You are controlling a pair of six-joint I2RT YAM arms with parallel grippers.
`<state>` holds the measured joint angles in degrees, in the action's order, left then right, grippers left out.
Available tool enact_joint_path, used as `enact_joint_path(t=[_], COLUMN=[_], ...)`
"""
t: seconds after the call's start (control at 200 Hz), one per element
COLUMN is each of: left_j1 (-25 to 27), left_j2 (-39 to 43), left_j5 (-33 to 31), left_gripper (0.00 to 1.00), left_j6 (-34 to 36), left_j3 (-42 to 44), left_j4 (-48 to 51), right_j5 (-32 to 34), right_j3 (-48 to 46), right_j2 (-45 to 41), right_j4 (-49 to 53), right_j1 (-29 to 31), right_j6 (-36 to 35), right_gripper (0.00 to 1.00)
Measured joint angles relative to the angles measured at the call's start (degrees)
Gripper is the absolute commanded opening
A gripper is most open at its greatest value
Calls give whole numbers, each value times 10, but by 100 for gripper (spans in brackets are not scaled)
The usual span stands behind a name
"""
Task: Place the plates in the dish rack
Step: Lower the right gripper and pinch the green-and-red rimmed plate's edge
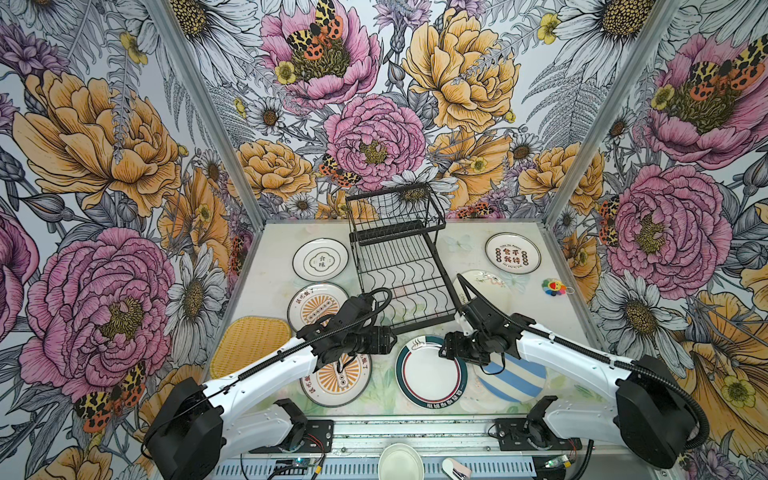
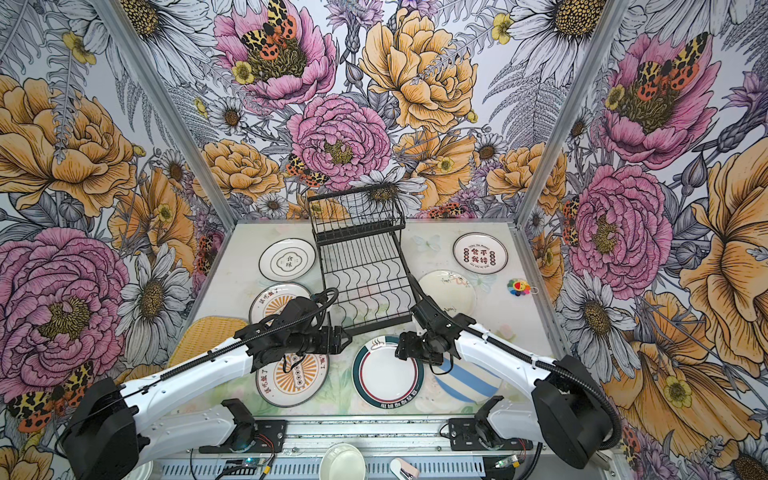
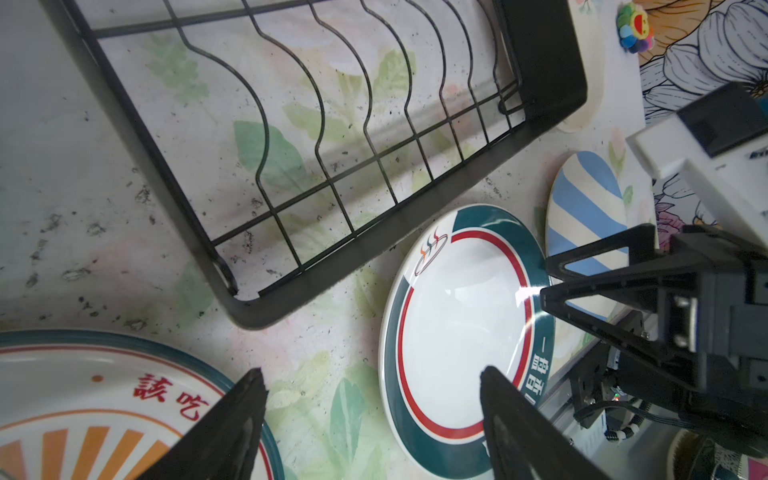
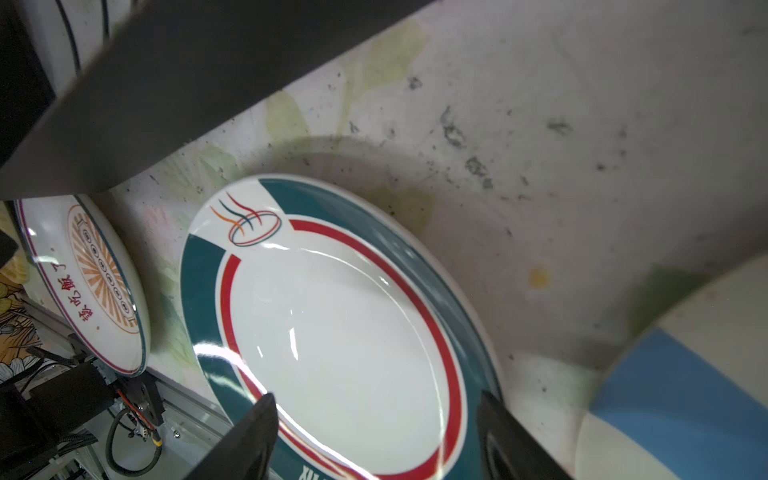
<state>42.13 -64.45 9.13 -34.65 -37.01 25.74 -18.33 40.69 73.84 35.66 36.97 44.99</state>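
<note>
My right gripper should move back toward the blue-striped plate and put its fingers on either side of the teal-rimmed plate's near rim (image 1: 464, 378) before lifting, because it hangs too far in over the teal-rimmed plate (image 1: 429, 372).
The black wire dish rack (image 1: 399, 266) stands at the table's middle back with no plate in it. Plates lie flat around it: a white one with characters (image 1: 320, 259), two orange-sunburst ones (image 1: 318, 305) (image 1: 336, 380), a teal-rimmed one (image 1: 432, 372), a blue-striped one (image 1: 515, 378), a doodle one (image 1: 486, 286), a red-character one (image 1: 512, 253) and a yellow woven tray (image 1: 249, 345). My left gripper (image 1: 390, 338) (image 3: 372, 374) hangs open between the near sunburst plate (image 3: 83, 415) and the teal-rimmed plate (image 3: 457, 332). My right gripper (image 1: 442, 349) (image 4: 376, 398) hangs open over the teal-rimmed plate (image 4: 345, 332). Neither holds anything.
A small colourful flower toy (image 1: 555, 286) lies at the right near the wall. A small pale bowl (image 1: 401, 461) sits on the front rail below the table edge. Flowered walls close in the left, back and right sides. The left arm hides part of the far sunburst plate.
</note>
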Motion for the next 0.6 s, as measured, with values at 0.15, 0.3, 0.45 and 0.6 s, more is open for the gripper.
enact_joint_path(t=[0.15, 0.3, 0.45, 0.6], left_j1=[3, 5, 5, 7], left_j2=[14, 29, 32, 32], left_j5=[4, 7, 7, 9], left_gripper=[81, 82, 82, 82], left_j6=[-5, -15, -17, -16], left_j3=[10, 23, 27, 27], left_j4=[6, 12, 15, 15], right_j5=[-2, -7, -16, -19], right_j3=[4, -41, -82, -137], right_j2=[-1, -104, -218, -248], right_j4=[-14, -12, 5, 19], right_j1=[2, 2, 1, 6], right_j6=[-7, 6, 38, 67], right_gripper=[74, 74, 71, 71])
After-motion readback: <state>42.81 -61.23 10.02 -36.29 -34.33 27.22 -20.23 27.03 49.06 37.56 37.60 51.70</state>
